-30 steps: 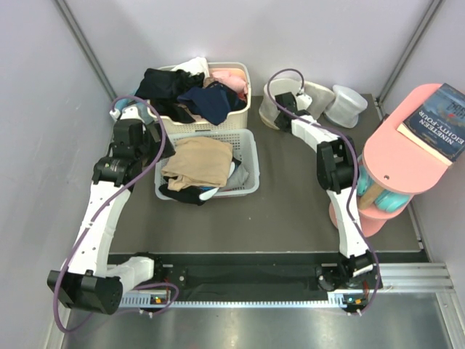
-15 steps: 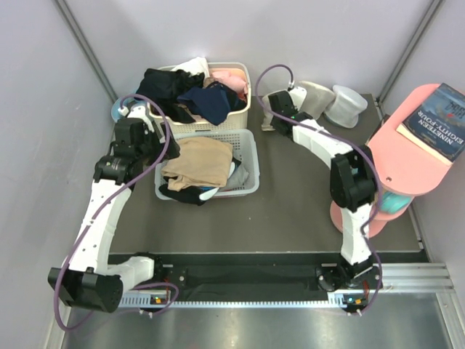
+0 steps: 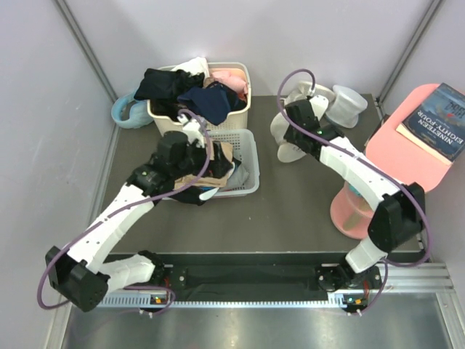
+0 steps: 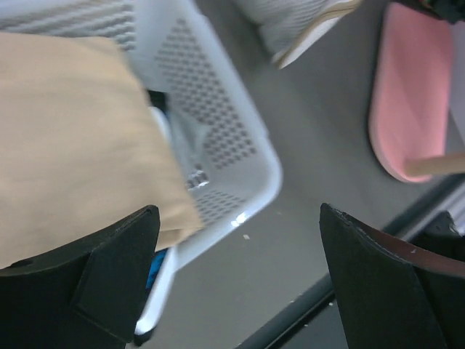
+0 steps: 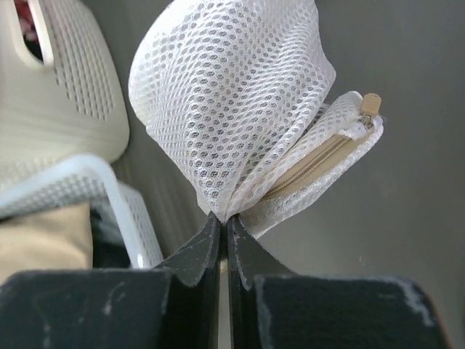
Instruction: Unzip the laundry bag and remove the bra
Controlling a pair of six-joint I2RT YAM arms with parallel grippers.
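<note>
My right gripper is pinching the laundry bag's bunched mesh, away from the zip pull. My left gripper should hold the bag's rim to free my right gripper.
My right gripper is shut on a pinch of the laundry bag, a white-cream mesh bag with a beige zip along its rim and the pull at the zip's end. The bag hangs from the jaws just above the table. In the top view the right gripper holds the bag right of the white basket. My left gripper is open and empty over the white basket's near right corner; it also shows in the top view. The bra is hidden. No pictogram shows.
A white basket holds a folded tan cloth and dark items. A cream basket behind it holds navy, black and pink clothes. A whiter round pouch lies at the back right. A pink stand with a book stands right.
My right gripper has lifted the bag up at the back of the table. My left arm has swung right, from beside the baskets to over the white basket.
</note>
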